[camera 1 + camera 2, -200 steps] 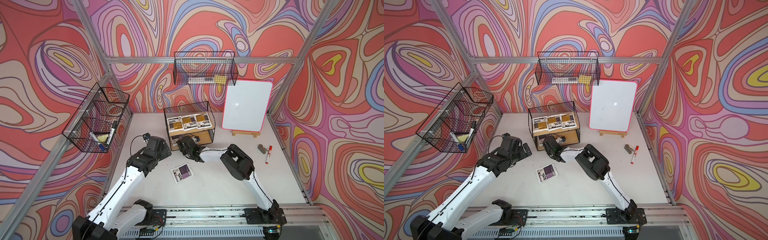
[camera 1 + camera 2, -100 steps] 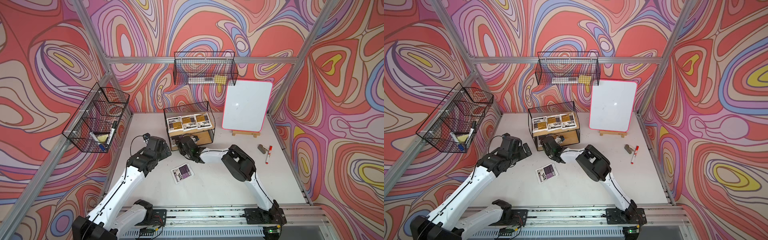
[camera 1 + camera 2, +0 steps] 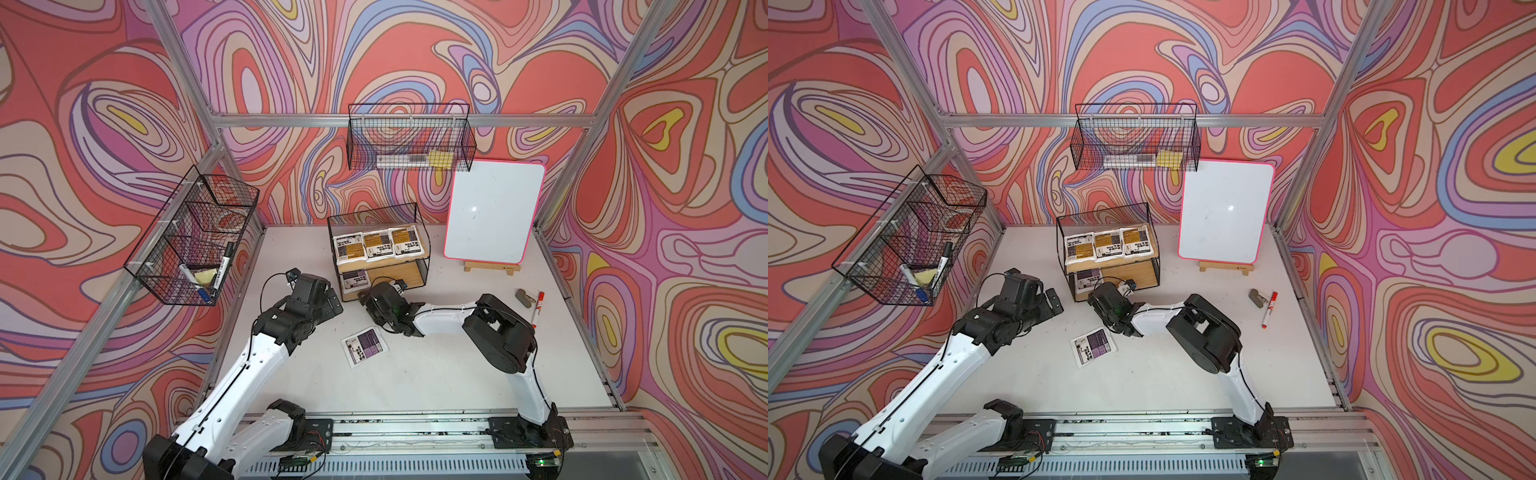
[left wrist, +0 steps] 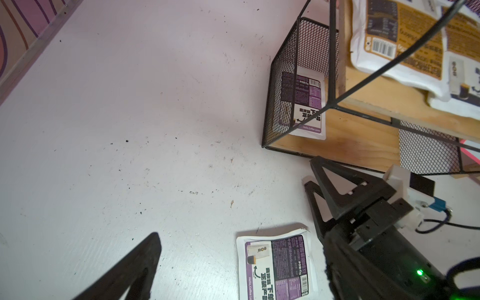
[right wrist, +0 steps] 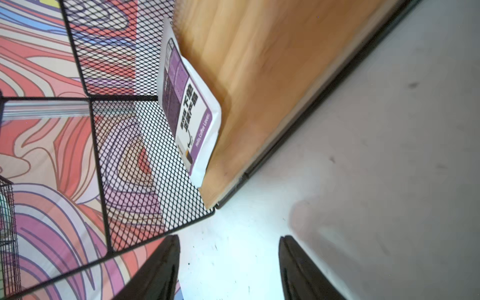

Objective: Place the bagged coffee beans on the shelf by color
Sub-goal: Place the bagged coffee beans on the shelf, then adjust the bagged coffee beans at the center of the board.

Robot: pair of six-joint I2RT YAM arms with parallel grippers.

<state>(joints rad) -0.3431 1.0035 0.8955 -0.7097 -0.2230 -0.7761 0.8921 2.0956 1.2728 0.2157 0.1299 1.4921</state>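
I should turn the bag [image 3: 365, 345] around with my left gripper before shelving it, because the second purple bag's white label end [image 3: 353, 349] points away from my right gripper.
The shelf [image 3: 405, 272] stands at the back middle of the table. Three orange-yellow bagged coffee beans [image 3: 377, 245] lie side by side on its top board. A purple bag [image 3: 355, 279] rests at the left end of the lower board, and the right wrist view shows it [image 5: 189, 109] lying there free. A second purple bag [image 3: 365, 346] lies flat on the table in front. My right gripper [image 5: 230, 237] is open and empty, just in front of the lower board. My left gripper [image 3: 330, 297] hovers open to the left of the shelf, holding nothing.
A whiteboard [image 3: 492, 216] on a small easel stands to the right of the shelf. A red marker [image 3: 537, 307] and a grey eraser [image 3: 523, 298] lie near the right edge. Wire baskets hang on the left wall [image 3: 195, 237] and the back wall [image 3: 409, 139].
My right gripper has opened, let go of the purple bag on the lower board, and drawn back a little. The left arm has not moved.
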